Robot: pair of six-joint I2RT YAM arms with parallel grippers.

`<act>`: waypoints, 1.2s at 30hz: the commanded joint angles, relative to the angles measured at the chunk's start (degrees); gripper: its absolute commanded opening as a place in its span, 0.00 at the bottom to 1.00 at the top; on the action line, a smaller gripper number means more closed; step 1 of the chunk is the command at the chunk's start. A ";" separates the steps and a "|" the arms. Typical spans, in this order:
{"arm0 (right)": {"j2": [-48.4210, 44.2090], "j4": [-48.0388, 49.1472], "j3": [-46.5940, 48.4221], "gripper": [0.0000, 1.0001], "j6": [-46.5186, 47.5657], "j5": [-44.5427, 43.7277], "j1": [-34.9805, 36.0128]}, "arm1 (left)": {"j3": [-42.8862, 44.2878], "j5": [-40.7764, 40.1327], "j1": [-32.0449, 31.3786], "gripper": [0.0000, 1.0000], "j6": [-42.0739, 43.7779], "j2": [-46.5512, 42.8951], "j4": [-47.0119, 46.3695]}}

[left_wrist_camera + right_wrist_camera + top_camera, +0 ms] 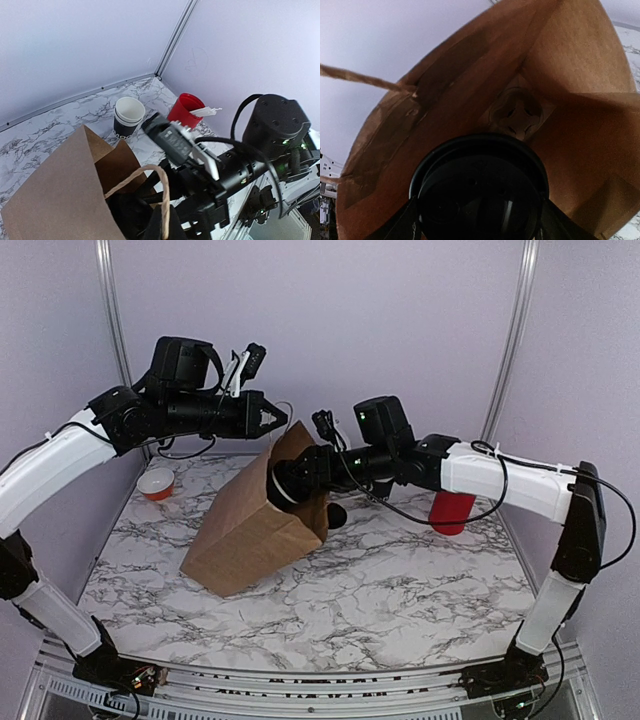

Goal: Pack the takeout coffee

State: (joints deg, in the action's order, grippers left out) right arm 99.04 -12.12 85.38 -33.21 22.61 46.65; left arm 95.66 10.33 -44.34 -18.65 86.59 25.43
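Note:
Next, I lower the twine handle (pixel 289 410) with my left gripper and stand the bag up straight around the coffee, because the bag is leaning with its opening tipped (pixel 316 506) toward my right gripper.
A brown paper bag (pixel 250 530) lies tilted on the marble table, with its mouth raised toward the back. My left gripper (pixel 275 423) is shut at the bag's top edge by the twine handle (pixel 150 172) and holds the mouth up. My right gripper (pixel 287 485) reaches into the bag's mouth. In the right wrist view it (pixel 480 222) is shut on the takeout coffee (pixel 480 175), whose black lid faces the inside of the bag (pixel 570 100). A cardboard cup carrier (pixel 516 114) lies at the bag's bottom, beyond the cup.
A stack of white-rimmed black cups (pixel 127 116) and a red cylinder of white sticks (pixel 185 110) stand behind the bag, at the right arm's side. The red cylinder (pixel 452 510) is under the right forearm. A small orange-and-white bowl (pixel 156 483) sits at the back left.

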 commanded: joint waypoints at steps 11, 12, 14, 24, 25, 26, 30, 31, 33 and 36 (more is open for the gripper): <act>2.31 -31.41 26.73 0.72 10.30 -11.08 0.08 | 1.51 -5.76 -7.21 0.00 -15.66 1.55 -26.78; 2.52 -33.20 27.53 0.72 10.86 -11.96 0.02 | -0.18 -8.01 -8.16 0.00 -16.80 1.26 -28.91; 3.33 -37.29 29.31 0.72 11.68 -13.33 -0.15 | -3.61 -11.57 -10.02 0.00 -18.96 0.90 -34.04; 4.47 -49.09 35.44 0.73 14.77 -17.10 -1.22 | -13.31 -25.76 -14.33 0.00 -23.59 -0.07 -41.69; 4.55 -49.62 35.09 0.73 14.83 -16.79 -1.15 | -15.05 -25.99 -14.38 0.00 -24.21 -0.55 -42.37; 4.47 -49.77 34.20 0.72 14.74 -16.14 -1.13 | -16.57 -26.09 -14.50 0.00 -24.79 -1.08 -42.95; 4.41 -48.78 30.41 0.72 14.60 -15.10 0.66 | -22.90 -27.14 -15.47 0.00 -25.28 -3.85 -44.71; 4.60 -48.83 30.03 0.72 14.66 -14.98 1.01 | -24.18 -26.93 -15.68 0.00 -25.29 -4.53 -45.06; 4.83 -49.15 29.57 0.72 14.73 -15.03 1.93 | -26.31 -26.55 -16.30 0.00 -25.20 -5.85 -45.49; 4.29 -49.84 27.96 0.71 15.27 -16.11 3.72 | -28.30 -26.53 -17.33 0.00 -23.86 -7.70 -45.57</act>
State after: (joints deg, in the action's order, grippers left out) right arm 103.94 -60.73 114.32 -19.16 6.92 47.94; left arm 68.77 -15.14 -60.40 -43.33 83.46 -15.79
